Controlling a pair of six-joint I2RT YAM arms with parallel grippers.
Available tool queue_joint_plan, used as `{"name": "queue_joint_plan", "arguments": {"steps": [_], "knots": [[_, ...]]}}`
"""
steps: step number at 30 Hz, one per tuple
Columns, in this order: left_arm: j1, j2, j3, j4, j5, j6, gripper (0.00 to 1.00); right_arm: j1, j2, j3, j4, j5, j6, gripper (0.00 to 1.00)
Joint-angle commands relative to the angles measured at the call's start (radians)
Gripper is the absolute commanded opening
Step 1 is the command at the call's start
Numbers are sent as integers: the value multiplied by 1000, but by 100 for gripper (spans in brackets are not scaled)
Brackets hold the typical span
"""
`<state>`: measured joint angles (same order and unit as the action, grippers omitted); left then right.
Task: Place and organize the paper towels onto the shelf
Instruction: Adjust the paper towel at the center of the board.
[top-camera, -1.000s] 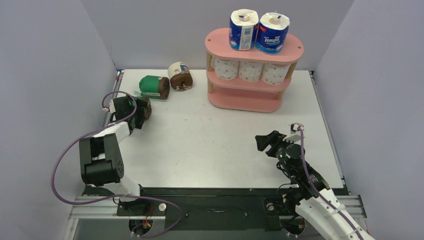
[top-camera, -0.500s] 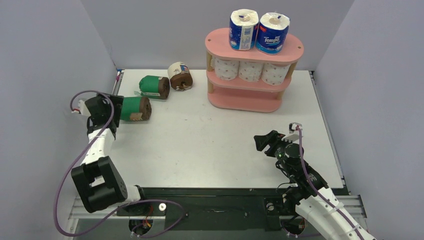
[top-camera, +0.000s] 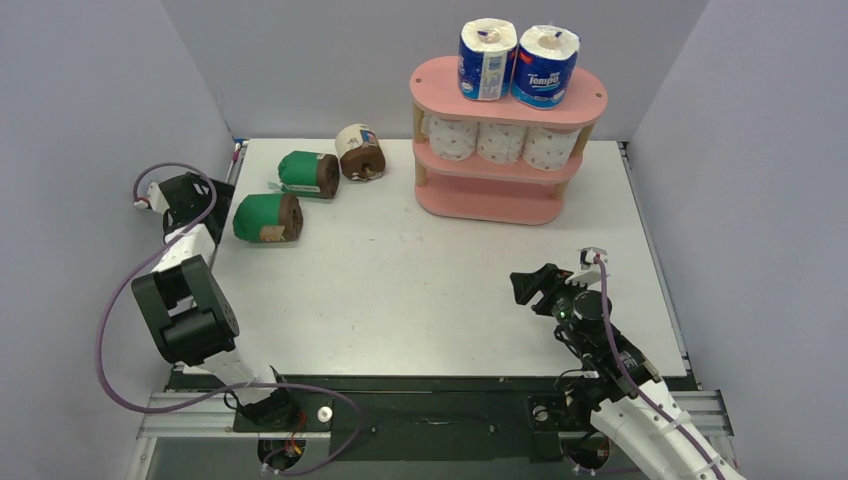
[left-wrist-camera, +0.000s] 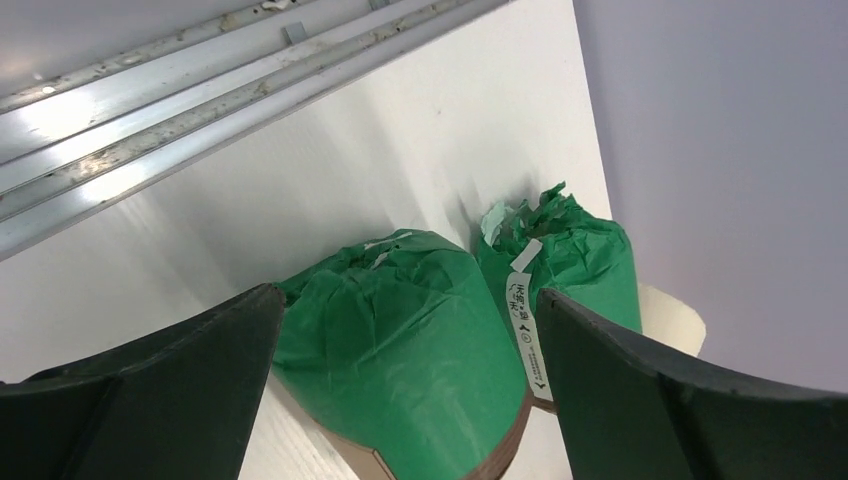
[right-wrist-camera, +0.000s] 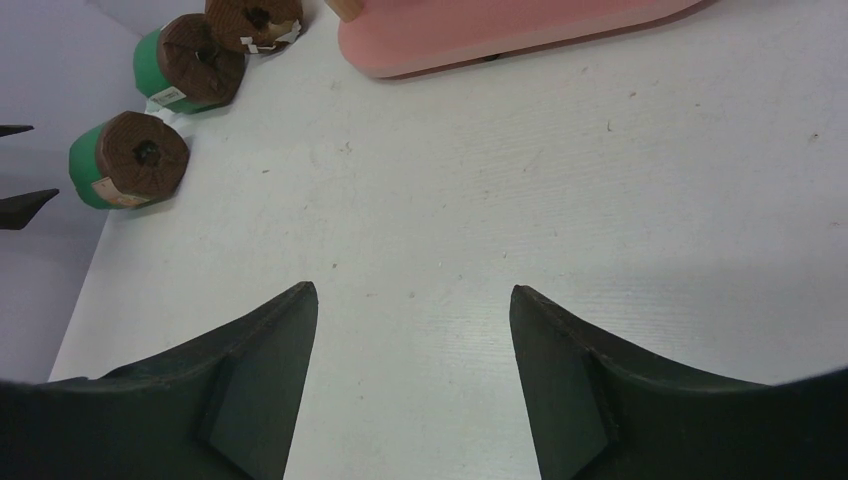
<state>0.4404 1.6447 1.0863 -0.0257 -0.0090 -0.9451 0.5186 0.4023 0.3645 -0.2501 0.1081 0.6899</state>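
Note:
I should move inward and pinch the roll's crumpled green end (top-camera: 244, 218), since my open left gripper is out by the metal rail (left-wrist-camera: 240, 112), short of the nearer green roll.
A green-wrapped brown roll (top-camera: 262, 217) (left-wrist-camera: 410, 350) lies on its side at the table's left. My left gripper (top-camera: 226, 208) (left-wrist-camera: 410, 292) is open, its fingertips short of the roll, to its left, without gripping it. A second green roll (top-camera: 305, 172) (left-wrist-camera: 585, 255) and a cream-wrapped roll (top-camera: 360, 150) lie behind it. The pink shelf (top-camera: 440, 85) (right-wrist-camera: 500, 35) stands at the back right. Two blue-white rolls (top-camera: 487, 58) stand on its top board and three dotted white rolls (top-camera: 500, 140) fill the middle tier. My right gripper (top-camera: 522, 283) (right-wrist-camera: 412, 288) hovers open over bare table, holding nothing.
The shelf's bottom tier (top-camera: 490, 203) shows only pink board. Grey walls close in the table on the left, back and right. A metal rail (left-wrist-camera: 150, 120) runs along the table's left edge, close to my left gripper.
My left arm has drawn back to the left, off the green roll, which now lies uncovered on the table. The right arm has not moved.

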Motion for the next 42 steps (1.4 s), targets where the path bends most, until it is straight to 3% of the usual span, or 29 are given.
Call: {"name": "queue_joint_plan", "arguments": {"steps": [1,14,30,42], "knots": [[-8,86,99,44,91,84,97,5,-8,35,6,35,-40,66],[-69,188,75,95,216,66,97,5,10,38,20,36,-45,66],[-190,28,-127,202,245,13,97,6,15,18,39,16,-34,66],[-105,-71,-209,204,176,4,97,5,18,14,44,5,-9,66]]}}
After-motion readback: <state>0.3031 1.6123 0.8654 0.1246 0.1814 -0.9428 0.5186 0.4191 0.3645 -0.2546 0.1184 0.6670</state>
